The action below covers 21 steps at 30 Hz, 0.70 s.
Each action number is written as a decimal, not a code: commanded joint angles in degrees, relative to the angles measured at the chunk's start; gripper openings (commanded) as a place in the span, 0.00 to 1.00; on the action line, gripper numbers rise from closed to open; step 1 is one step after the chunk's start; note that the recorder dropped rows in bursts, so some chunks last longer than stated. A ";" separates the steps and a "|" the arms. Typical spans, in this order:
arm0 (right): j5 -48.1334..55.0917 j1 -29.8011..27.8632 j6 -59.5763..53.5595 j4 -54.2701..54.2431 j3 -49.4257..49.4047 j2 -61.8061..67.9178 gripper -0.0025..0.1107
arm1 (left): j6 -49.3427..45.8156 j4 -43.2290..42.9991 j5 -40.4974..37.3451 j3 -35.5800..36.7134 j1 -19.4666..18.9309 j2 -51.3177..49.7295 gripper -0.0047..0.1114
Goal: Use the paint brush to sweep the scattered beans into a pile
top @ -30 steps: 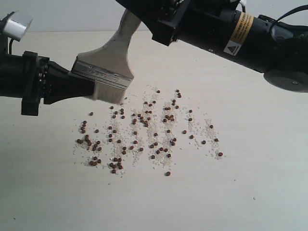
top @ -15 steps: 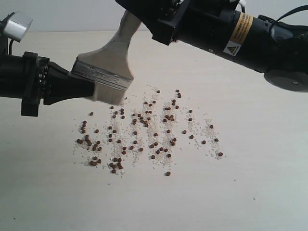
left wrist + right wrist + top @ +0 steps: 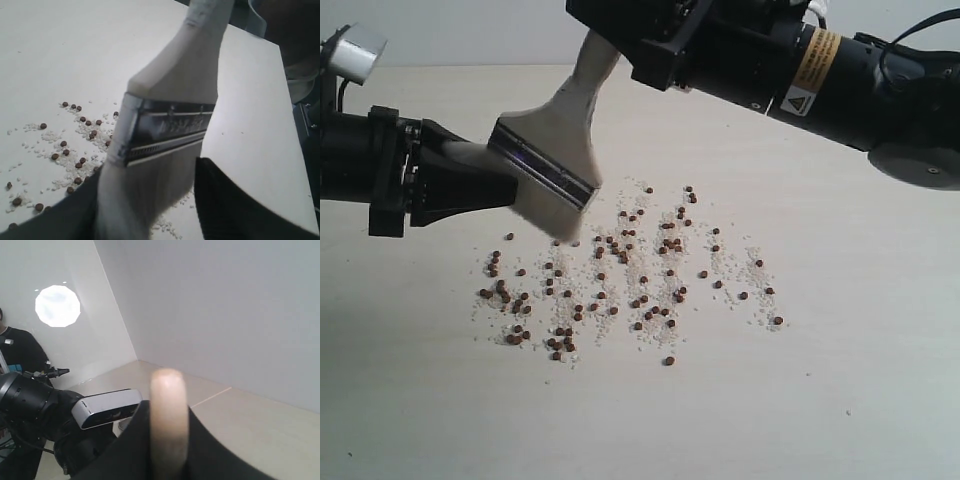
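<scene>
The paint brush leans with its bristles [image 3: 546, 208] between my left gripper's fingers, so my right gripper should swing the brush [image 3: 572, 108] upright and clear before I sweep the beans.
The paint brush [image 3: 555, 140] hangs tilted over the table, pale bristles pointing down at the upper left edge of the scattered beans [image 3: 630, 270]. My right gripper [image 3: 620, 45] is shut on the top of its cream handle [image 3: 167, 385], and the fingers press both sides in the right wrist view [image 3: 169, 410]. My left gripper [image 3: 505, 185] comes in from the left. Its jaws stand open either side of the bristles [image 3: 150, 200], with a gap at one finger. The silver band [image 3: 165, 130] and more beans [image 3: 75, 150] show in the left wrist view.
Fine whitish crumbs [image 3: 620, 290] lie mixed among the beans on the pale table [image 3: 840, 400]. The table's edge [image 3: 287, 100] runs close by in the left wrist view. The left arm's silver camera [image 3: 107, 407] and a person in black [image 3: 15, 352] show behind the handle.
The left jaws have opened off the bristles. The brush has swung in the right gripper: its band now slants more steeply and the bristle end has dropped a little toward the beans.
</scene>
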State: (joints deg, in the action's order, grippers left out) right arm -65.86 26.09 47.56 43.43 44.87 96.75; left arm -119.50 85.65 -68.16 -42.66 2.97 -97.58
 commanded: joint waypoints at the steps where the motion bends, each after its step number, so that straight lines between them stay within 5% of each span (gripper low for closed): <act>1: 7.15 -0.09 -0.90 -0.07 0.19 -1.67 0.02 | 0.12 1.71 -1.80 0.07 -0.12 0.20 0.45; 13: 24.17 -0.09 3.22 9.23 0.32 -9.97 0.02 | -0.03 1.47 -0.91 0.07 -0.12 0.20 0.45; 21: 22.91 -0.09 27.89 34.05 8.75 -10.08 0.02 | -0.55 1.47 -1.80 0.07 0.98 0.20 0.45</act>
State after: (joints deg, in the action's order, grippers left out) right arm -41.37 26.09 66.73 70.22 50.70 87.35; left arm -119.72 86.12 -69.05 -42.66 3.04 -97.58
